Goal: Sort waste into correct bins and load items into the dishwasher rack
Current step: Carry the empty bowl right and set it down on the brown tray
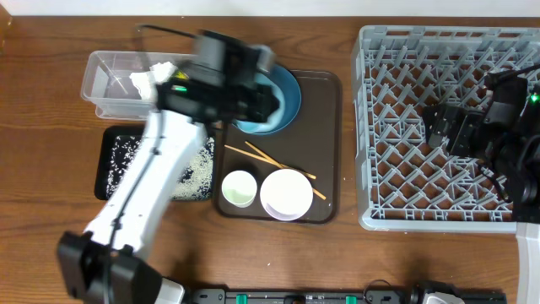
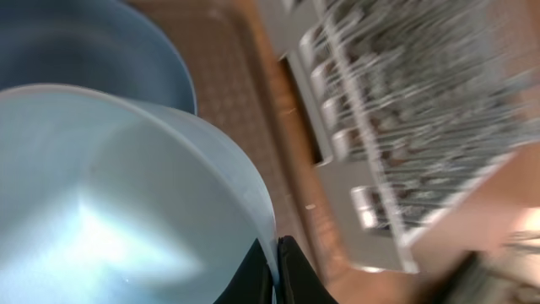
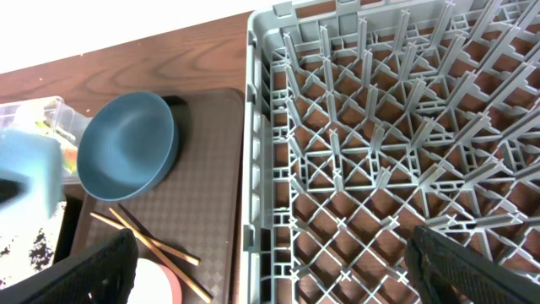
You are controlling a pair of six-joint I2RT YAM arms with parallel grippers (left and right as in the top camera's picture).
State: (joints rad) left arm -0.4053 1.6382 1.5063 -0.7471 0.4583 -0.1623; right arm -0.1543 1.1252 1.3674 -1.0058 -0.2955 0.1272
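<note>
I should keep carrying the light-blue bowl with my left gripper there (image 1: 313, 147), to where the brown tray (image 1: 322, 127) beside the grey rack has free room for it, until the bowl's base rests.
My left gripper (image 2: 277, 245) is shut on the rim of the small light-blue bowl (image 2: 110, 203), one finger inside and one outside. It holds the bowl over the left side of the brown tray, right above the wide dark-blue bowl (image 1: 285, 100). The left wrist view is blurred by motion. In the right wrist view the light-blue bowl (image 3: 29, 169) is a pale blur left of the empty dark-blue bowl (image 3: 126, 143). My right gripper (image 3: 270, 253) hangs open over the grey dishwasher rack (image 1: 396, 127), holding nothing. Two chopsticks (image 1: 270, 158), a white cup (image 1: 240, 187) and a white bowl (image 1: 287, 194) lie on the tray.
The brown serving tray (image 1: 329, 143) sits between the bins and the rack. A clear tub (image 1: 105, 84) with a white napkin (image 1: 142, 82) stands at the back left. In front of it is the black tray (image 1: 114, 160) with rice grains (image 1: 198, 173). My left arm crosses above both.
</note>
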